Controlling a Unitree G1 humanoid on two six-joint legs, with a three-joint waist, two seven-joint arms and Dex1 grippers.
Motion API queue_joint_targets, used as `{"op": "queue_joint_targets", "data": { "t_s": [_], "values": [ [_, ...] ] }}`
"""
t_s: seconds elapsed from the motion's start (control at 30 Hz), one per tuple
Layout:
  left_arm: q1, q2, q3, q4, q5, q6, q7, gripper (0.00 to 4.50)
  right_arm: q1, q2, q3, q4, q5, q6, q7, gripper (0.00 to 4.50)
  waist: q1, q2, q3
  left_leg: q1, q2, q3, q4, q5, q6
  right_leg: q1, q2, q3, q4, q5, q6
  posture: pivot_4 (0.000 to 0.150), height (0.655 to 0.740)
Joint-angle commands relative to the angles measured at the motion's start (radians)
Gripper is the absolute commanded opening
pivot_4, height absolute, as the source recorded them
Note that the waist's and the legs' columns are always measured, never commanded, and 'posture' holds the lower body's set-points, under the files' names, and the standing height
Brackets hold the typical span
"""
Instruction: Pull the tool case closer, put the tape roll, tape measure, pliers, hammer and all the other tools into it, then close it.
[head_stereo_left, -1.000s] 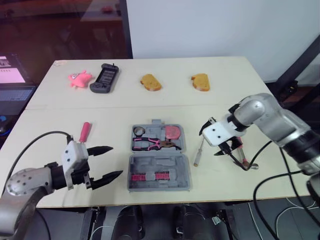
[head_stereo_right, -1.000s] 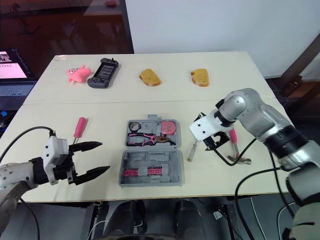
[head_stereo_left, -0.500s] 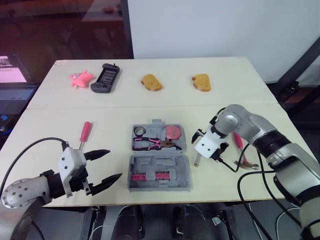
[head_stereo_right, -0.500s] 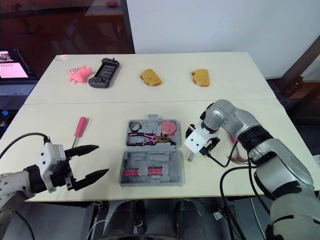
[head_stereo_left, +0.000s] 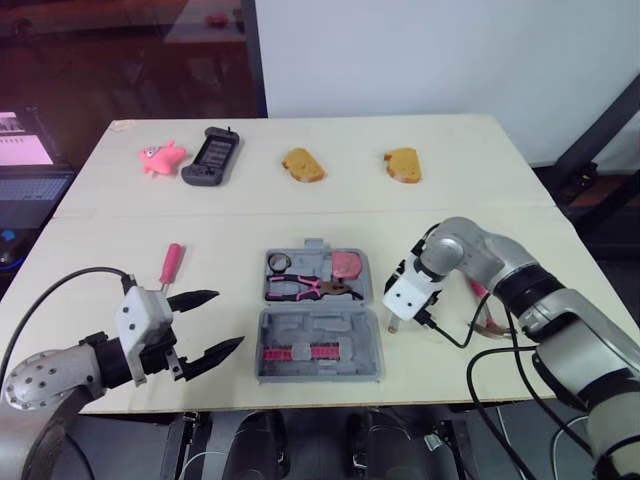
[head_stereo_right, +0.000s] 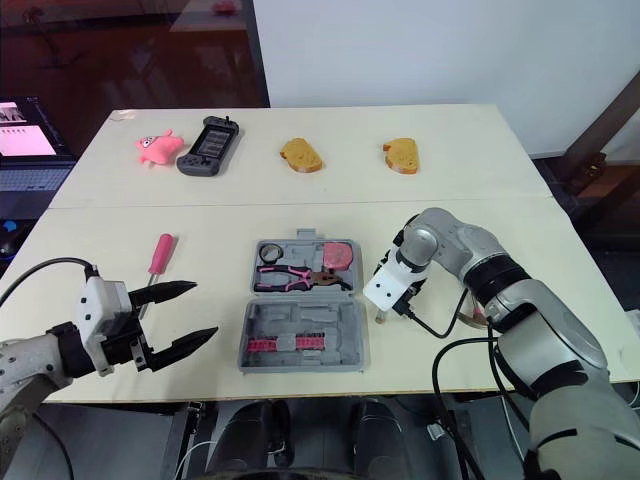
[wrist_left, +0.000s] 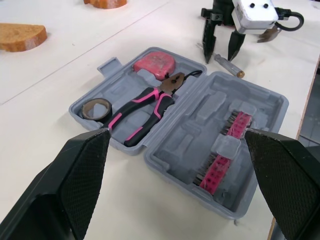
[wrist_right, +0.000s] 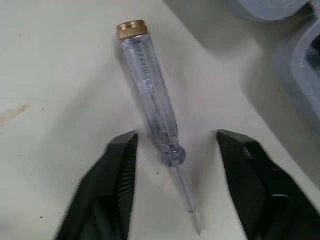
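Observation:
My gripper will lower the clear-handled screwdriver (wrist_right: 154, 95). An empty narrow slot (head_stereo_left: 314, 322) runs beside the tool case's hinge, so the screwdriver will settle flat in that slot.
The grey tool case (head_stereo_left: 318, 330) lies open at the table's middle front. It holds a tape roll (head_stereo_left: 278, 263), pink-handled pliers (head_stereo_left: 305, 288), a pink tape measure (head_stereo_left: 347, 264) and a strip of pink bits (head_stereo_left: 300, 353). Just right of it lies a clear-handled screwdriver (wrist_right: 150, 107) with a brass cap. My right gripper (wrist_right: 176, 134) is down over it, open, one finger on each side with gaps showing. The pink-handled hammer (head_stereo_left: 478, 290) lies further right. A pink-handled screwdriver (head_stereo_left: 171, 264) lies left of the case. My left gripper (head_stereo_left: 228, 320) hovers open, front left of the case.
Along the far side sit a pink toy (head_stereo_left: 160, 157), a black game controller (head_stereo_left: 210, 155) and two bread pieces (head_stereo_left: 301, 164) (head_stereo_left: 402, 164). A laptop (head_stereo_left: 25, 150) stands off the table's left edge. The case lies close to the table's front edge (head_stereo_left: 330, 395).
My right gripper has moved left from between the hammer and the clear screwdriver and come down over the screwdriver, its fingers narrowing. The left gripper has barely moved.

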Motion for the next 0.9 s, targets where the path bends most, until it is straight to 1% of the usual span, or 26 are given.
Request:
{"op": "queue_joint_targets", "data": {
  "t_s": [0.03, 0.1, 0.17, 0.23, 0.33, 0.43, 0.53, 0.63, 0.73, 0.8, 0.9],
  "values": [
    [0.001, 0.011, 0.004, -0.019, 0.005, 0.0, 0.002, 4.5, -0.014, 0.018, -0.005, 0.041, -0.023, -0.001, -0.005, 0.93, -0.002, -0.001, -0.001, 0.001, 0.0, 0.0, 0.0, 0.0, 0.0, 0.001, 0.0, 0.0, 0.0, 0.0, 0.0, 0.15, 0.7188],
    [0.0, 0.01, 0.004, -0.02, 0.005, 0.001, 0.002, 4.5, -0.018, 0.023, -0.008, 0.054, -0.024, -0.008, -0.008, 0.05, -0.004, -0.001, -0.001, 0.005, 0.0, 0.0, 0.0, 0.0, 0.0, 0.004, 0.0, 0.0, 0.0, 0.0, 0.0, 0.15, 0.7188],
    [-0.002, 0.01, 0.0, -0.019, 0.008, 0.001, 0.004, 4.5, -0.02, 0.028, -0.013, 0.059, -0.02, -0.009, -0.004, 0.05, -0.004, -0.001, -0.001, 0.009, 0.0, 0.0, -0.002, -0.002, 0.003, 0.008, 0.0, 0.0, 0.0, 0.0, -0.001, 0.15, 0.7188],
    [-0.002, 0.008, -0.004, -0.018, 0.011, 0.0, 0.004, 4.5, -0.019, 0.026, -0.023, 0.051, -0.006, -0.005, 0.007, 0.05, -0.004, -0.001, -0.001, 0.01, 0.0, -0.001, -0.002, -0.003, 0.004, 0.008, 0.0, 0.0, 0.0, 0.0, -0.001, 0.15, 0.7188],
    [-0.005, 0.008, -0.01, -0.014, 0.014, -0.001, 0.002, 4.5, 0.0, 0.008, -0.059, 0.002, 0.055, 0.042, 0.067, 0.05, -0.002, -0.001, 0.0, 0.009, 0.0, -0.001, -0.002, -0.002, 0.003, 0.008, 0.0, 0.0, 0.0, 0.0, -0.001, 0.15, 0.7188],
    [-0.019, 0.012, -0.011, 0.004, 0.017, -0.004, -0.007, 4.5, 0.004, -0.035, -0.101, -0.086, 0.104, 0.09, 0.13, 0.05, 0.0, 0.0, 0.0, 0.009, 0.0, -0.001, -0.002, -0.001, 0.002, 0.007, 0.0, 0.0, 0.0, 0.0, -0.001, 0.15, 0.7188],
    [-0.041, 0.013, -0.024, 0.022, 0.023, -0.01, -0.018, 4.5, 0.029, -0.089, -0.145, -0.213, 0.163, 0.187, 0.206, 0.05, 0.005, 0.002, 0.001, 0.008, 0.0, -0.001, -0.002, -0.001, 0.002, 0.006, -0.001, 0.0, 0.0, 0.0, -0.001, 0.15, 0.7188],
    [-0.065, 0.014, -0.037, 0.035, 0.019, -0.01, -0.024, 4.5, 0.071, -0.135, -0.201, -0.36, 0.226, 0.352, 0.268, 0.05, 0.005, 0.002, 0.001, 0.008, 0.0, -0.002, -0.002, -0.003, 0.005, 0.007, -0.001, 0.0, 0.0, 0.0, -0.001, 0.15, 0.7188],
    [-0.09, 0.019, -0.049, 0.057, 0.023, -0.014, -0.035, 4.5, 0.118, -0.206, -0.248, -0.502, 0.309, 0.586, 0.28, 0.05, 0.005, 0.002, 0.001, 0.008, 0.0, -0.002, -0.003, -0.003, 0.005, 0.006, -0.001, 0.0, 0.0, 0.0, -0.001, 0.15, 0.7188],
    [-0.1, 0.02, -0.054, 0.066, 0.025, -0.016, -0.041, 4.5, 0.147, -0.212, -0.292, -0.567, 0.326, 0.699, 0.273, 0.05, 0.005, 0.002, 0.001, 0.008, 0.0, -0.002, -0.003, -0.003, 0.005, 0.006, -0.001, 0.0, 0.0, 0.0, -0.001, 0.15, 0.7188],
    [-0.119, 0.022, -0.07, 0.084, 0.026, -0.019, -0.053, 4.5, 0.202, -0.215, -0.353, -0.655, 0.323, 0.887, 0.203, 0.05, 0.004, 0.002, 0.001, 0.008, 0.0, -0.002, -0.003, -0.004, 0.006, 0.006, -0.001, 0.0, 0.0, 0.0, -0.001, 0.15, 0.7188]
  ]
}}
